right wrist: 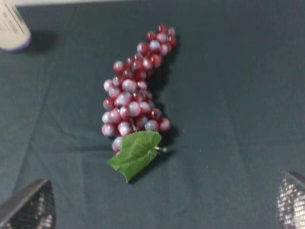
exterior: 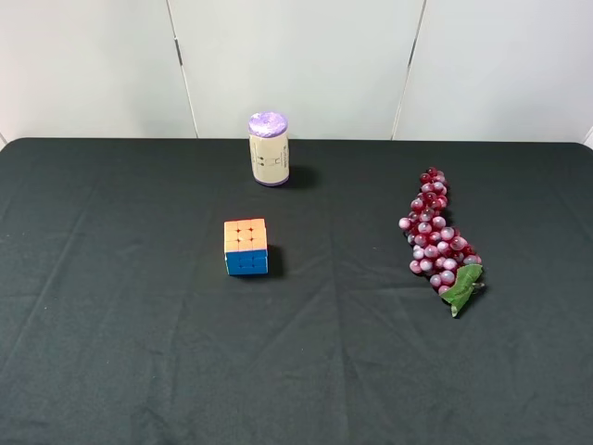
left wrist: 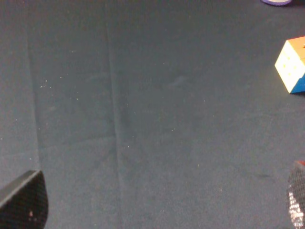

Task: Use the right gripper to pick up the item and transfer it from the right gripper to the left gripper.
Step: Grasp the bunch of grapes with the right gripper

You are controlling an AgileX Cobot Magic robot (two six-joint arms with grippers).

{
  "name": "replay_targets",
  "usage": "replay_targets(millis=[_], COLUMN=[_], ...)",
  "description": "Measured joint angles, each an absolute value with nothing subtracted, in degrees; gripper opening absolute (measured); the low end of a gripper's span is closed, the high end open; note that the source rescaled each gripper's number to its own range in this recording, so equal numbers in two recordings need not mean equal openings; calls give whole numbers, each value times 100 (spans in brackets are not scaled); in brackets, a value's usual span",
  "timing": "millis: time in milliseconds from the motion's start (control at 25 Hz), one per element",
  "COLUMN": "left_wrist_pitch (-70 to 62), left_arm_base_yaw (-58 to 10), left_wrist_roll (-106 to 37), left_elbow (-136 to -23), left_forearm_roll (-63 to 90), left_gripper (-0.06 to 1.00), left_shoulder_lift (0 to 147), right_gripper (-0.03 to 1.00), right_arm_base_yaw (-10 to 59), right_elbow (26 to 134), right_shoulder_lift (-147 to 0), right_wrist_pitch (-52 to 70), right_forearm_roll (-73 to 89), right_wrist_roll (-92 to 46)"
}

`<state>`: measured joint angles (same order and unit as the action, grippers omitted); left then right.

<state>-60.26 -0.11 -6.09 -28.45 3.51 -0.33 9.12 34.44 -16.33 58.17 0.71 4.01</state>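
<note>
The grapes' leaf end [right wrist: 136, 151] faces the gap of my open right gripper. I continue to move down until that gripper's fingers are on both sides of the thick grapes [exterior: 450, 260] next to the leaf.
The item, a long bunch of dark-red and frosted pink grapes [exterior: 434, 232] with one green leaf [exterior: 464, 286], lies on the black cloth at the right. In the right wrist view the grapes [right wrist: 134, 95] lie apart from my right gripper [right wrist: 159, 205], leaf [right wrist: 136, 152] end nearest it. The right gripper is open and empty; only its two fingertips [right wrist: 29, 207] show, wide apart. My left gripper [left wrist: 159, 202] is open and empty over bare cloth, its fingertips [left wrist: 23, 200] at the frame's corners. Neither gripper shows in the exterior high view.
A multicoloured puzzle cube [exterior: 246, 247] sits near the table's middle; it also shows in the left wrist view [left wrist: 291, 64]. A cream cylinder with a purple lid [exterior: 268, 148] stands upright at the back centre. The black tablecloth [exterior: 111, 324] covers the whole table.
</note>
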Motion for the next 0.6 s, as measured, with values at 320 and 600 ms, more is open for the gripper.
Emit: replay_targets(millis=[320, 600], left_wrist_pitch=[-6026, -6026], left_arm_base_yaw=[-11, -11], left_wrist_roll=[-609, -609], left_elbow=[-2845, -2845], left_forearm_roll=[351, 351], left_gripper=[100, 100], left_shoulder_lift=[-33, -33], right_gripper=[100, 100], right_arm_base_yaw=[912, 912], right_elbow=[4223, 4686], right_shoulder_lift=[-4156, -5939], right_wrist_pitch=[5619, 5222], right_forearm_roll=[71, 119], right_wrist_roll=[-379, -640])
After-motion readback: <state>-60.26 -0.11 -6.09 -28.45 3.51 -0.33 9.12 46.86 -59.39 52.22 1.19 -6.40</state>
